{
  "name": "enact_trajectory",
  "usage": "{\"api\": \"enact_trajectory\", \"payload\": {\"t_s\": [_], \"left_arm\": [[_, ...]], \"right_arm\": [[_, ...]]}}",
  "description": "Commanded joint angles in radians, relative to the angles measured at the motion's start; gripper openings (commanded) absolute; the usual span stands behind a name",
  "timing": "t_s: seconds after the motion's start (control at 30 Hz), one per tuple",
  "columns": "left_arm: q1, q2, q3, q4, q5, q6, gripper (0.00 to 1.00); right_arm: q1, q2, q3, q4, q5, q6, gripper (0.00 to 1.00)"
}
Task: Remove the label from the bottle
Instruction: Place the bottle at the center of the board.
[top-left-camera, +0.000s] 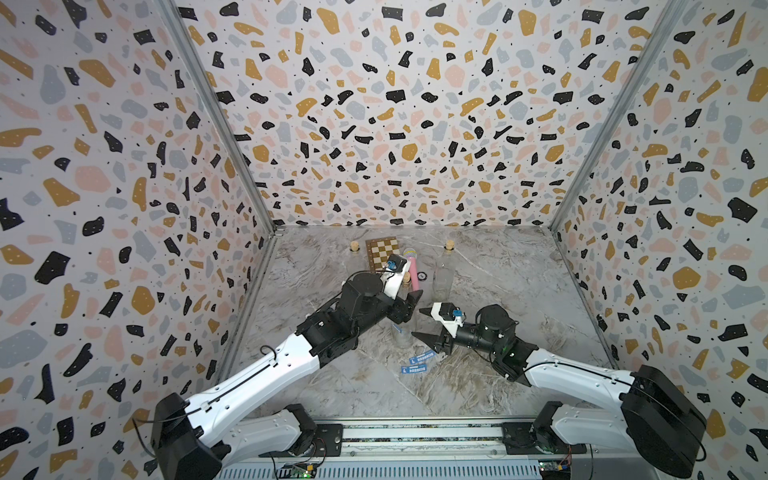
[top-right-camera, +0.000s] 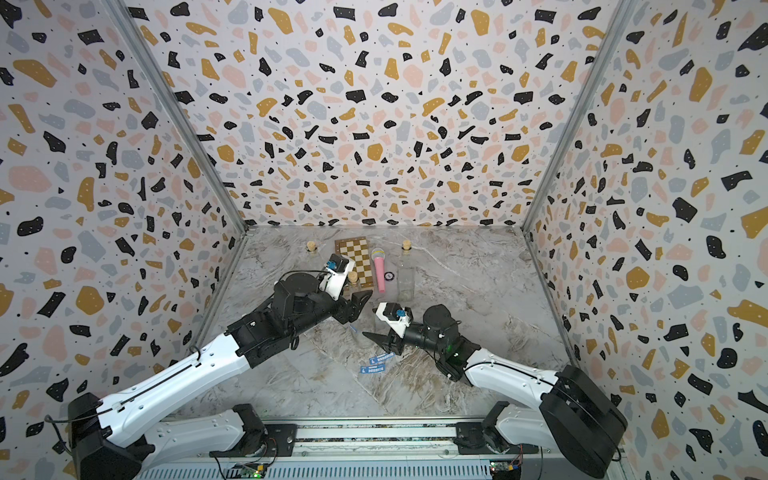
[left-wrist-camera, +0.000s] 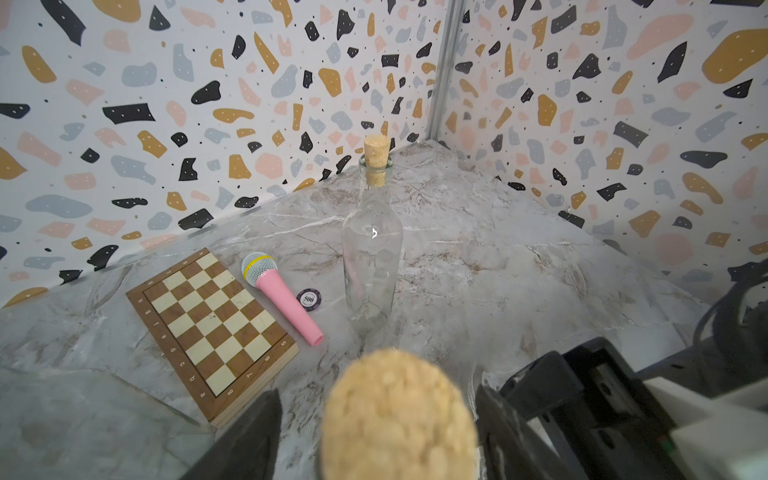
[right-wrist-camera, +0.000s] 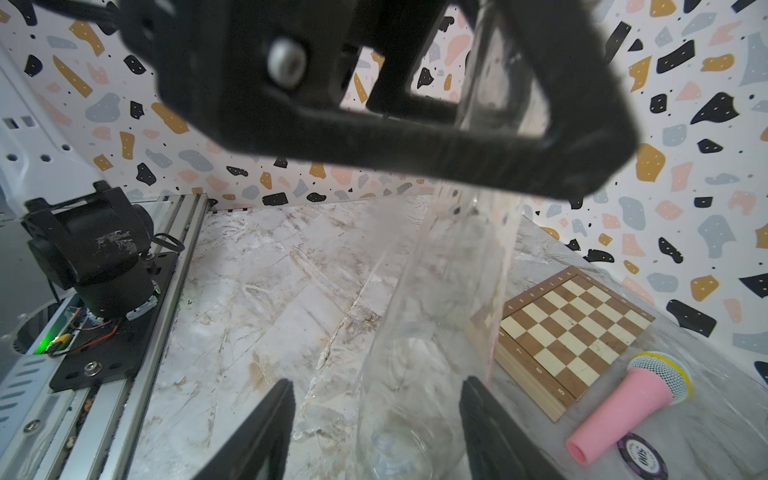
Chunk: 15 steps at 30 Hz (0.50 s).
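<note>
I should grip the bottle's neck (top-left-camera: 405, 289) below the cork with my left gripper and turn the bottle, since the bottle's blue label points away from my right gripper.
A clear glass bottle (top-left-camera: 401, 338) stands upright mid-table, its glass bare in the right wrist view (right-wrist-camera: 436, 332). Its cork (left-wrist-camera: 399, 415) fills the lower middle of the left wrist view. My left gripper (top-left-camera: 409, 305) (left-wrist-camera: 378, 436) is open around that cork, with a gap on each side. My right gripper (top-left-camera: 417, 322) (right-wrist-camera: 376, 415) is open just short of the bottle, with nothing between its fingers. Two blue labels (top-left-camera: 421, 357) (top-left-camera: 413, 369) lie flat on the table in front of the bottle, seen in both top views (top-right-camera: 384, 357).
Behind stands a second corked clear bottle (top-left-camera: 444, 276) (left-wrist-camera: 372, 249). A chessboard (top-left-camera: 382, 251), a pink toy microphone (left-wrist-camera: 282, 295) and a poker chip (left-wrist-camera: 309, 298) lie at the back. A third cork (top-left-camera: 354, 246) shows left of the board. Patterned walls close three sides.
</note>
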Motion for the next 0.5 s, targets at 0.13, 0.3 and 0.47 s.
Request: {"api": "enact_trajectory", "payload": {"t_s": [0.13,0.3,0.47], "left_arm": [[0.003,-0.043,-0.082,0.12,0.097,0.055,0.74],[0.011,-0.057,-0.138,0.181,0.099,0.092,0.67],[0.023,-0.06,-0.187,0.287,0.043,0.095,0.6]], "right_arm": [[0.0,-0.025,-0.016,-0.018,0.0,0.019,0.65],[0.006,-0.019,-0.016,-0.014,-0.002,0.023,0.65],[0.013,-0.014,-0.017,-0.013,-0.005,0.023,0.65]]}}
